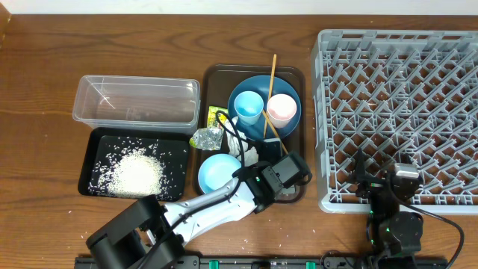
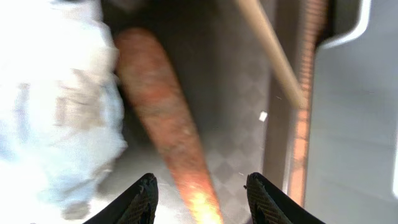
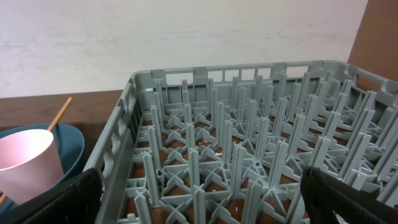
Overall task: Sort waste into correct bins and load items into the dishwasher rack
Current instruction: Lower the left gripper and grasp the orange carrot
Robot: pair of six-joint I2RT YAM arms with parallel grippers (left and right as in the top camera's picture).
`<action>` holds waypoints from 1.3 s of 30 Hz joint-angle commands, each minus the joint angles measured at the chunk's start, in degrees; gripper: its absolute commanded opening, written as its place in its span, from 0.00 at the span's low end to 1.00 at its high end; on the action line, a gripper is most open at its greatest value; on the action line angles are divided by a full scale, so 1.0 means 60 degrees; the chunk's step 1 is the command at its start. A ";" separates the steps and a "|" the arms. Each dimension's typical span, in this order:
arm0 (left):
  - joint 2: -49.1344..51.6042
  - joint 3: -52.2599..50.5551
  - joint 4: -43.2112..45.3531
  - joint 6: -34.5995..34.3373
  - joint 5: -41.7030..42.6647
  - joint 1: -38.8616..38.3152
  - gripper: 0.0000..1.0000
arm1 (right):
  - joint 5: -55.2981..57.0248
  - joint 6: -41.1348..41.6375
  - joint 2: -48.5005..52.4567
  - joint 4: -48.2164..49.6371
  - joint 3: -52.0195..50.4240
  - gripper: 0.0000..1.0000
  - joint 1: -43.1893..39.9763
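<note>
My left gripper's fingers have the carrot point(image 2: 166, 112) lying at a slant across them, so I should open wide, close low around its near end point(image 2: 200, 194) and straighten it before I lift.
In the left wrist view the orange carrot point(image 2: 163, 112) lies on the brown tray floor and runs down between my left gripper's point(image 2: 205, 202) fingers. The jaws stand open, with a gap on each side of the carrot. A crumpled white tissue point(image 2: 56, 106) lies to its left and a wooden chopstick point(image 2: 273, 59) to its right. Overhead, the left gripper point(image 1: 286, 173) hides the carrot. My right gripper point(image 3: 208, 202) is wide open and empty over the dishwasher rack's point(image 3: 249, 143) front corner. The rice point(image 1: 138, 172) lies in the black tray point(image 1: 95, 146).
The brown tray point(image 1: 213, 75) holds a blue plate point(image 1: 290, 86) with a light blue cup point(image 1: 249, 107), a pink cup point(image 1: 281, 110) and chopsticks point(image 1: 272, 75), plus a pale bowl point(image 1: 219, 172), foil point(image 1: 208, 138) and a packet point(image 1: 217, 116). The clear tub point(image 1: 138, 101) stands left.
</note>
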 commanded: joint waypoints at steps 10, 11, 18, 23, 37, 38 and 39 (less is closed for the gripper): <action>0.0892 -0.0091 0.0357 -0.0255 -0.0579 -0.0076 0.49 | -0.0007 0.0047 -0.0007 -0.0044 -0.0011 0.99 0.0120; 0.0918 -0.0091 0.0357 -0.0255 -0.0579 -0.0076 0.49 | -0.0007 0.0047 -0.0007 -0.0044 -0.0011 0.99 0.0120; 0.0914 -0.0091 0.0386 -0.0251 -0.0506 -0.0076 0.44 | -0.0007 0.0047 -0.0007 -0.0044 -0.0011 0.99 0.0120; 0.0914 -0.0091 0.0106 -0.0244 -0.0510 -0.0076 0.43 | -0.0007 0.0047 -0.0007 -0.0044 -0.0011 0.99 0.0120; 0.0656 -0.0076 -0.0521 0.0131 -0.0510 -0.0058 0.38 | -0.0004 0.0047 -0.0007 -0.0044 -0.0011 0.99 0.0120; 0.0656 -0.0076 -0.0470 0.0157 -0.0510 -0.0058 0.38 | -0.0004 0.0047 -0.0007 -0.0044 -0.0011 0.99 0.0120; 0.0656 -0.0076 -0.0430 0.0160 -0.0514 -0.0058 0.38 | -0.0007 0.0047 -0.0007 -0.0044 -0.0011 0.99 0.0120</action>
